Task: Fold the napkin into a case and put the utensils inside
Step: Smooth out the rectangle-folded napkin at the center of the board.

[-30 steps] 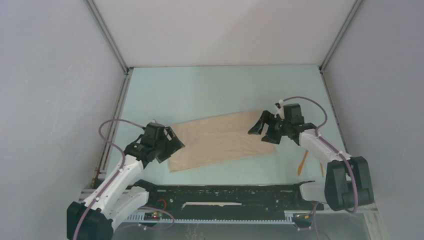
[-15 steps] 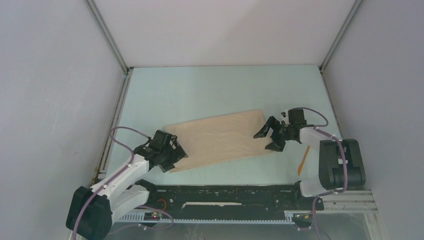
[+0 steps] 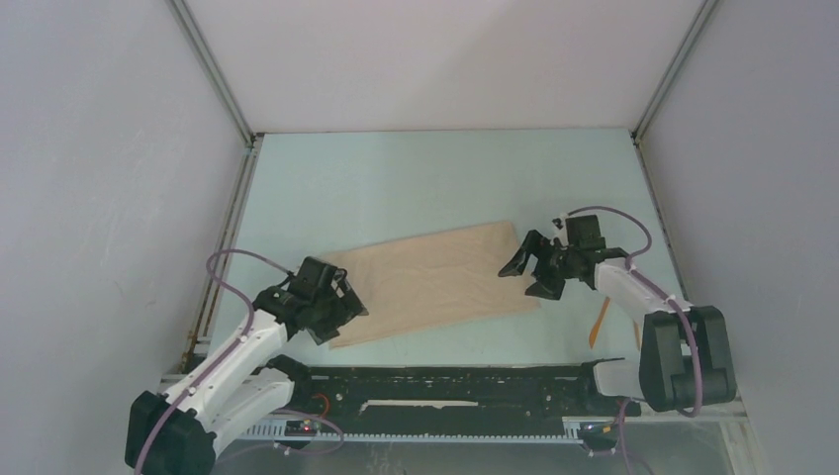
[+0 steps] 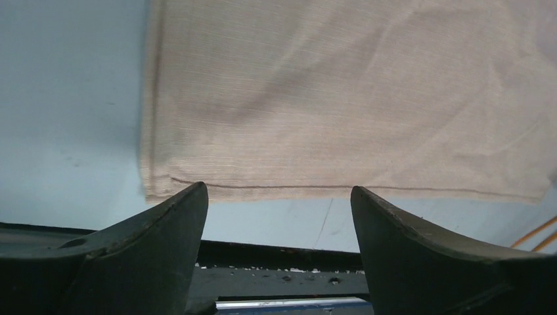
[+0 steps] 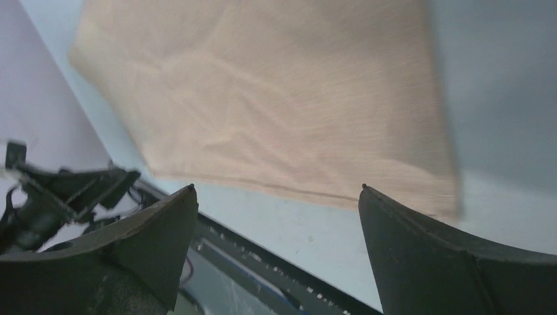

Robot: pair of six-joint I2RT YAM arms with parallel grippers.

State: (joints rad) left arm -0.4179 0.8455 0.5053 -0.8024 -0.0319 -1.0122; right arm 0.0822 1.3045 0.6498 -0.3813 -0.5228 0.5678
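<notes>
The napkin's end (image 3: 342, 340) lies under my left gripper, so this gripper should back off before my right gripper drags the napkin's other end (image 3: 509, 249) toward the utensils.
The beige napkin (image 3: 435, 282) lies flat on the pale blue table as a long folded rectangle, slanting up to the right. It fills the top of the left wrist view (image 4: 341, 98) and of the right wrist view (image 5: 276, 98). My left gripper (image 3: 354, 297) hovers open at its near left corner, holding nothing. My right gripper (image 3: 514, 281) stands open just off its right end, also with nothing between the fingers. The utensils (image 3: 598, 322), thin orange sticks, lie on the table near the right arm's base, and their ends show in the left wrist view (image 4: 538, 233).
A black rail (image 3: 445, 381) runs along the table's near edge, just in front of both grippers. White walls with metal posts (image 3: 213, 69) close in the left, back and right sides. The left arm (image 5: 66, 190) shows in the right wrist view.
The left gripper has slid toward the near edge, to the napkin's near left corner. The right gripper has dropped slightly at the right end. Both stayed open; the napkin lies flatter.
</notes>
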